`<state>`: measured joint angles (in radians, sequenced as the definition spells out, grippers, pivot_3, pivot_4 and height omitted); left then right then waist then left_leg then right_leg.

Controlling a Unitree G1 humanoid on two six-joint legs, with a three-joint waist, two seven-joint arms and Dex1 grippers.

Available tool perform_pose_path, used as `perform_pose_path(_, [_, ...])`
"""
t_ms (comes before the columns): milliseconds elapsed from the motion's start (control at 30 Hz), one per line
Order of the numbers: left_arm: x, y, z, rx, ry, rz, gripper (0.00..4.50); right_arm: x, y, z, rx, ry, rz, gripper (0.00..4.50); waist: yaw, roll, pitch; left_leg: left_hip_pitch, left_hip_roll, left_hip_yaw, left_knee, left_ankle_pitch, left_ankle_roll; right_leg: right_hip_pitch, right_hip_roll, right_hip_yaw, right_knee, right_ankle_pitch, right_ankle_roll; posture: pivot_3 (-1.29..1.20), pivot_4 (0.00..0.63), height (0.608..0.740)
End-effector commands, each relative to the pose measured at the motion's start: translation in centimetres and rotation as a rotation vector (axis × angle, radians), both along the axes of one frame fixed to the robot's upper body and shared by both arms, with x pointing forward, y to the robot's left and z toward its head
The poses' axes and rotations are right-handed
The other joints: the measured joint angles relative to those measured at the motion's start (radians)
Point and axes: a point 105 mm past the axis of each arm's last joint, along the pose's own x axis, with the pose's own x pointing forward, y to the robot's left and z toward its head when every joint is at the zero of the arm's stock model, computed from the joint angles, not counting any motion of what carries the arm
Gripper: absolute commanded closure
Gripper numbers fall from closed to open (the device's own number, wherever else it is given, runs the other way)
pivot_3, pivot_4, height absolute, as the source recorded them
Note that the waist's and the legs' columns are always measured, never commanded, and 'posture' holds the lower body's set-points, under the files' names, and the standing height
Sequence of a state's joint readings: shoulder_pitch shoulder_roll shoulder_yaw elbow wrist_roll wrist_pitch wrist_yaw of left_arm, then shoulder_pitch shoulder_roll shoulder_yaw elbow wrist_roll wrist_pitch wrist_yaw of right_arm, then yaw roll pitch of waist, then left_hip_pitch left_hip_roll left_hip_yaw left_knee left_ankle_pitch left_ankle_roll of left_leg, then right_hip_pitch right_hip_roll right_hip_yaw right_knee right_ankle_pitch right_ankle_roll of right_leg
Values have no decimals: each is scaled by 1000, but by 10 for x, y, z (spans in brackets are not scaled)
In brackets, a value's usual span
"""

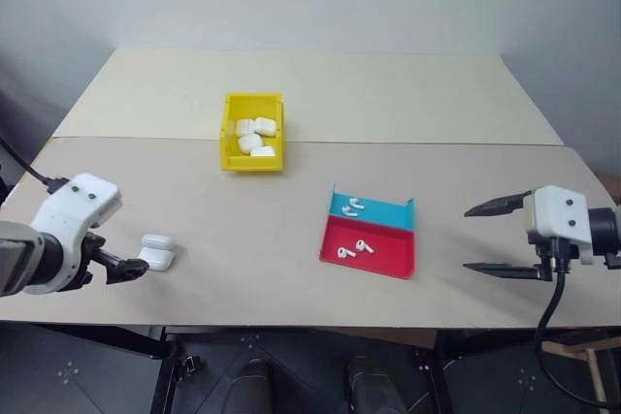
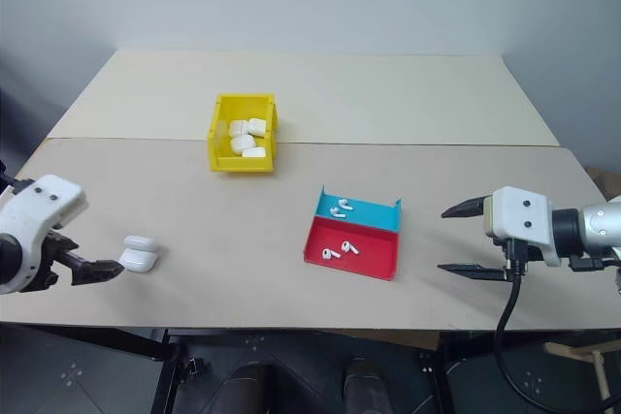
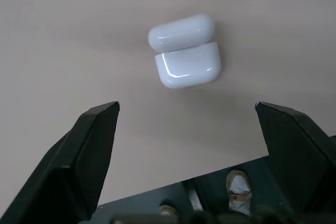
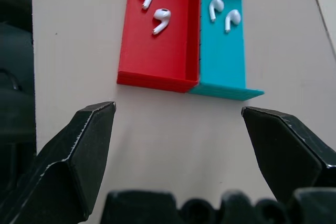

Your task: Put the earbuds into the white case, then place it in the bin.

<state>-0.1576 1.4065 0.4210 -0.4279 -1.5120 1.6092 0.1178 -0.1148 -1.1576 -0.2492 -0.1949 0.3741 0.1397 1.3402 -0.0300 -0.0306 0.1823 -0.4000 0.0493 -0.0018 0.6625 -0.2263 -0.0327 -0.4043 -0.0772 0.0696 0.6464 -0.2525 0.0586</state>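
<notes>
The white case's base [image 1: 157, 259] faces my open fingers and its lid [image 1: 157, 240] is beyond, so my left gripper should keep moving forward until the fingers can close across the base.
The white case [image 1: 157, 251] lies on the table near its front left, its hinged lid flipped open [image 3: 185, 51]. My left gripper [image 3: 186, 106] is open just short of the case, with the case ahead of its gap and untouched. Two earbuds [image 1: 351, 207] lie in the blue half of a small tray and two more earbuds [image 1: 355, 249] in its red half. At the right side of the table my right gripper [image 1: 467, 238] is open and empty, facing the tray [image 4: 157, 56] from a distance. The yellow bin [image 1: 251, 163] stands at mid-table, behind the tray and to its left.
Several white cases lie inside the bin. The red-and-blue tray [image 1: 386, 257] sits right of centre, with bare tabletop between it and each gripper. The table's front edge runs close below both grippers. A seam crosses the table beneath the bin.
</notes>
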Motion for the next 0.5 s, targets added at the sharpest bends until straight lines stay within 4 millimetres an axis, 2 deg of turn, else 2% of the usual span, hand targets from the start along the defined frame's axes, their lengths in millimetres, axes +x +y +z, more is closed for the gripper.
perform_pose_path(33, [8,13,-1,-14,2,98,0,-3,0,13,-9,-49,-19,43,2,0,0,0,0,0,0,0,0,0,0,0,0,0,0,0,150,740])
perform_pose_path(100, [11,16,-6,-18,11,133,0,-5,-1,12,-9,-45,-29,43,2,0,0,0,0,0,0,0,0,0,0,0,0,0,0,0,150,740])
perform_pose_path(300, [21,10,-22,-18,39,137,0,-6,-2,8,-15,-39,-46,43,13,0,0,0,0,0,-1,0,0,0,0,0,0,0,0,0,150,740])
perform_pose_path(500, [29,7,-29,-35,62,144,0,-5,-3,8,-18,-46,-61,43,15,0,0,0,0,0,-1,0,0,0,0,0,0,0,0,0,150,740])
